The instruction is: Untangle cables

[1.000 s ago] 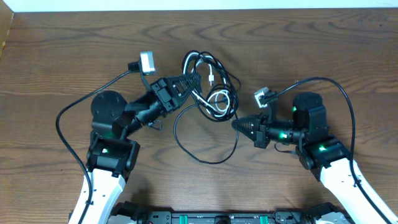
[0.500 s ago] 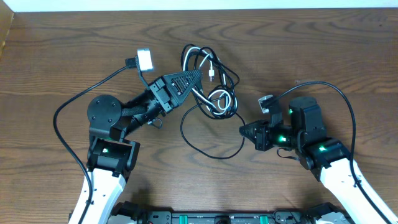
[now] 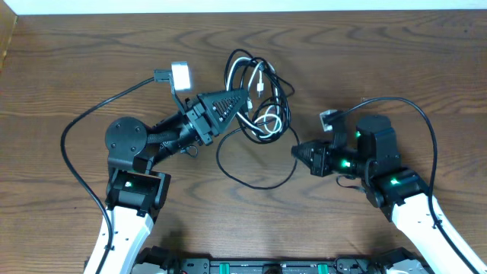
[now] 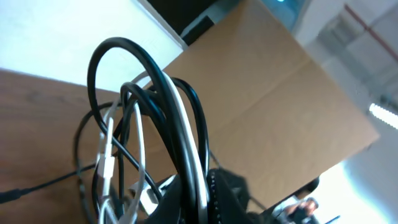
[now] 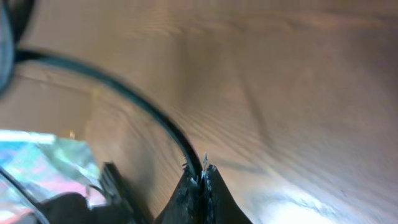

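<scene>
The thin black cable hangs in a slack loop (image 3: pixel 259 187) and still goes into the heap of cables, so next my right gripper moves back from the heap to pull the cable free.
The cables (image 3: pixel 262 91) hang as a tangled bunch of black and white cords over the middle back of the wooden table. My left gripper (image 3: pixel 245 97) is shut on that bunch from the left. In the left wrist view black and white strands (image 4: pixel 168 106) run down between my dark fingers (image 4: pixel 233 193). From the bunch a thin black cable (image 3: pixel 255 185) runs toward me in a wide loop to my right gripper (image 3: pixel 295 151). The right gripper (image 5: pixel 201 174) is shut on that black cable (image 5: pixel 124 93), which leaves its tips to the upper left.
Thick black arm cables arc outside each arm, on the left (image 3: pixel 84 133) and on the right (image 3: pixel 426 129). Small camera boxes stick out near each wrist (image 3: pixel 180 74) (image 3: pixel 327 118). The table's back edge (image 3: pixel 243 11) runs along the top.
My left gripper has carried the bunch slightly up and away. My right gripper has drifted right, then slightly back, and the black loop between the two has changed shape.
</scene>
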You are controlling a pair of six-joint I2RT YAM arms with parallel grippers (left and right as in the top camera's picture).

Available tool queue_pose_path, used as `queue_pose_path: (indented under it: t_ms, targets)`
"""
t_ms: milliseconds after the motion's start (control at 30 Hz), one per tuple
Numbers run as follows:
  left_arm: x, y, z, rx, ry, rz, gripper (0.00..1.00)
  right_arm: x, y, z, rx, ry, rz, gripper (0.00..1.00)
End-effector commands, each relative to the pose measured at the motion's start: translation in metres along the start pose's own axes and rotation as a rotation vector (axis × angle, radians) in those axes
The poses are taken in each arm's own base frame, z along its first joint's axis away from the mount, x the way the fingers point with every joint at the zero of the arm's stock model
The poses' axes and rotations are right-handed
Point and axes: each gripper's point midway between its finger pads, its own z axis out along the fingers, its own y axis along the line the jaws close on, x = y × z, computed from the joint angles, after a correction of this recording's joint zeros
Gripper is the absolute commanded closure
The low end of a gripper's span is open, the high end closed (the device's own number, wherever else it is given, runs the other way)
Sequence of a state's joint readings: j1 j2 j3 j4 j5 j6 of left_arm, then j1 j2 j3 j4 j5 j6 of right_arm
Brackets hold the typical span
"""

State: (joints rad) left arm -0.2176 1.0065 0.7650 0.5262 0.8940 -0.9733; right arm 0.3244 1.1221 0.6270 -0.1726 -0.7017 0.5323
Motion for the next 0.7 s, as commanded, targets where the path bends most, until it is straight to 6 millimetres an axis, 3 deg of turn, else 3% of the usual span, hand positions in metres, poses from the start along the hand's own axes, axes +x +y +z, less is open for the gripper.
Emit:
queue_pose_path:
  t_ms: [0, 267, 667]
  targets:
    - [0.003, -0.023, -0.003, 0.071, 0.046, 0.243, 0.92, -0.010, 0.016, -0.002, -0.084, -0.017, 0.060, 0.99]
    - [0.013, -0.026, -0.004, 0.105, 0.097, 0.299, 0.93, -0.027, 0.040, -0.006, -0.187, -0.067, 0.022, 0.99]
    - [0.018, -0.029, -0.004, 0.125, 0.121, 0.300, 0.93, -0.031, 0.013, -0.004, -0.054, -0.111, 0.048, 0.99]
